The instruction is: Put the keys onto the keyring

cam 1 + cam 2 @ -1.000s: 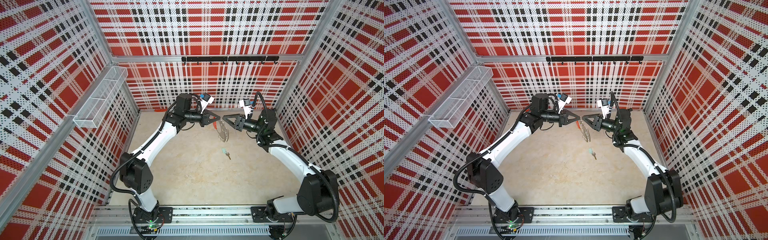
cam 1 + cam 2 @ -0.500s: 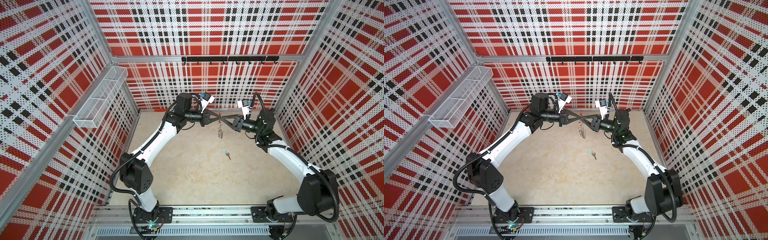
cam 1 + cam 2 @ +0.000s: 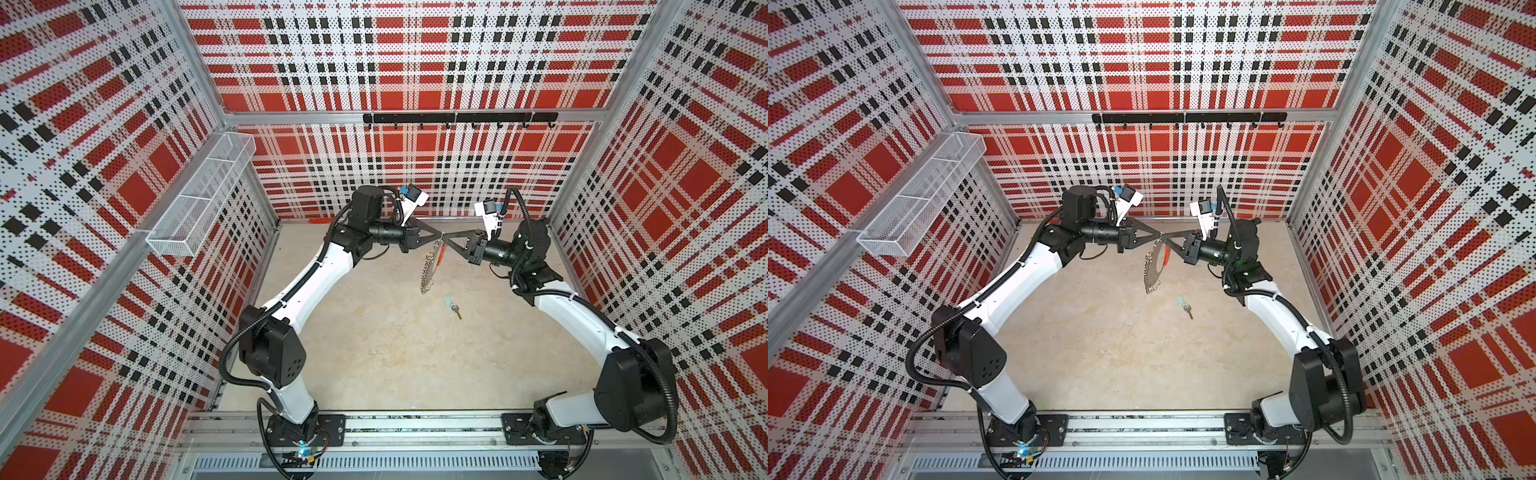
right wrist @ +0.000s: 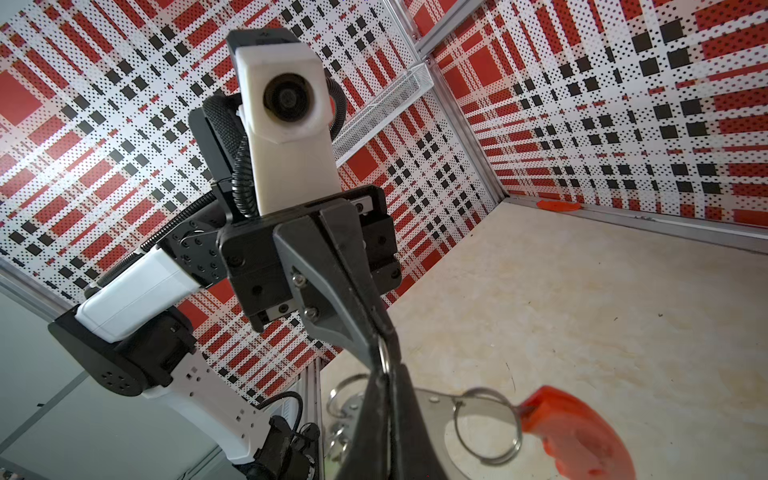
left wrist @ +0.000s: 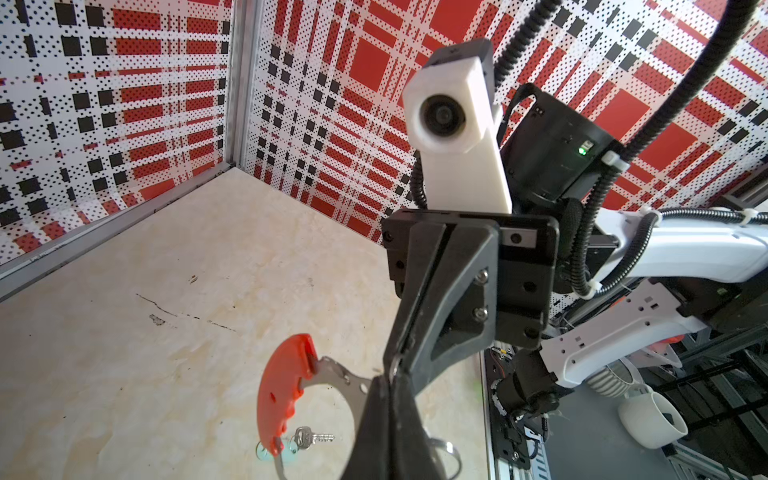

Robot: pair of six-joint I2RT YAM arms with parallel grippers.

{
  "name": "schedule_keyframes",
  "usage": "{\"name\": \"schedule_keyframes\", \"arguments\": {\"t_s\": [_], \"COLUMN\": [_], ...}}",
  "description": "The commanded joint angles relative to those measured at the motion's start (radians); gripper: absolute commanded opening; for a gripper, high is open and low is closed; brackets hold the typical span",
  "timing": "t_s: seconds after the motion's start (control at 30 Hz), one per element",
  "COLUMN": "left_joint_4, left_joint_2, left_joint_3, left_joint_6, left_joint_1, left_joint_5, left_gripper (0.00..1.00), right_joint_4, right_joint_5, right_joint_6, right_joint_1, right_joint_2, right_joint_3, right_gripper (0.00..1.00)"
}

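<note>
The robot's left gripper should open while the right gripper turns the keyring and then take its top (image 3: 441,237), because the keyring's wire loops (image 3: 427,276) hang on the left gripper's side.
The keyring (image 3: 428,270) (image 3: 1152,266) hangs above the floor at the back middle, its flat face partly showing, its wire loops dangling and its red segment (image 5: 282,395) (image 4: 582,432) to one side. My left gripper (image 3: 438,237) (image 3: 1158,237) (image 5: 388,399) is shut on the hoop's top. Tip to tip against it, my right gripper (image 3: 446,238) (image 3: 1165,239) (image 4: 384,395) is shut on the same top part, where a small wire loop shows between the tips. The keys (image 3: 451,304) (image 3: 1183,306) (image 5: 309,438) lie flat on the floor below and slightly right of the ring, untouched.
A wire basket (image 3: 199,199) is fixed to the left wall. On the back wall there is a black hook rail (image 3: 457,118). An orange-red strip (image 3: 320,221) (image 4: 557,205) lies at the foot of the back wall. A white mug (image 5: 652,419) stands outside the cell.
My right gripper has moved left until it meets the left gripper's tips, and its jaws have gone from open to shut. The keyring has swung round, its red segment now on the right and its loops on the left. The keys have not moved.
</note>
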Motion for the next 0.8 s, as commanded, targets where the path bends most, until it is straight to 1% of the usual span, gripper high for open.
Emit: {"name": "schedule_keyframes", "arguments": {"t_s": [0.0, 0.3, 0.33, 0.37, 0.43, 0.47, 0.5, 0.53, 0.57, 0.63, 0.67, 0.7, 0.73, 0.77], "left_joint_4": [0.011, 0.015, 0.019, 0.029, 0.083, 0.143, 0.222, 0.329, 0.467, 0.746, 0.854, 0.905, 0.920, 0.920], "left_joint_2": [-0.028, -0.037, -0.039, -0.042, -0.057, -0.074, -0.093, -0.119, -0.151, -0.218, -0.249, -0.271, -0.288, -0.294], "left_joint_3": [0.024, 0.009, 0.006, 0.003, -0.026, -0.058, -0.100, -0.161, -0.236, -0.389, -0.459, -0.502, -0.529, -0.542], "left_joint_6": [0.013, 0.010, 0.008, 0.000, -0.042, -0.092, -0.148, -0.238, -0.348, -0.529, -0.589, -0.614, -0.615, -0.604], "left_joint_1": [-0.012, -0.016, -0.017, -0.017, -0.009, 0.001, 0.013, 0.032, 0.054, 0.092, 0.106, 0.113, 0.114, 0.108], "left_joint_5": [0.016, 0.007, 0.005, -0.002, -0.051, -0.090, -0.122, -0.148, -0.175, -0.234, -0.280, -0.324, -0.371, -0.395], "left_gripper": [0.00, 0.00, 0.04, 0.15, 0.31, 0.37, 0.38, 0.39, 0.39, 0.39, 0.39, 0.37, 0.36, 0.35], "right_joint_4": [0.066, 0.118, 0.126, 0.141, 0.183, 0.207, 0.228, 0.253, 0.275, 0.326, 0.358, 0.391, 0.435, 0.484], "right_joint_5": [0.001, 0.056, 0.063, 0.073, 0.107, 0.132, 0.153, 0.181, 0.204, 0.238, 0.249, 0.260, 0.270, 0.279], "right_joint_6": [0.023, 0.060, 0.065, 0.071, 0.088, 0.099, 0.105, 0.112, 0.120, 0.139, 0.151, 0.163, 0.182, 0.203], "right_joint_1": [0.018, 0.018, 0.020, 0.019, 0.024, 0.026, 0.027, 0.029, 0.029, 0.030, 0.030, 0.032, 0.032, 0.032], "right_joint_2": [0.000, -0.024, -0.023, -0.024, -0.032, -0.039, -0.045, -0.051, -0.057, -0.062, -0.063, -0.063, -0.061, -0.058], "right_joint_3": [-0.014, -0.054, -0.060, -0.067, -0.089, -0.104, -0.117, -0.131, -0.146, -0.173, -0.186, -0.197, -0.210, -0.222], "right_gripper": [0.00, 0.00, 0.00, 0.00, 0.00, 0.00, 0.00, 0.00, 0.00, 0.00, 0.00, 0.00, 0.00, 0.00]}}
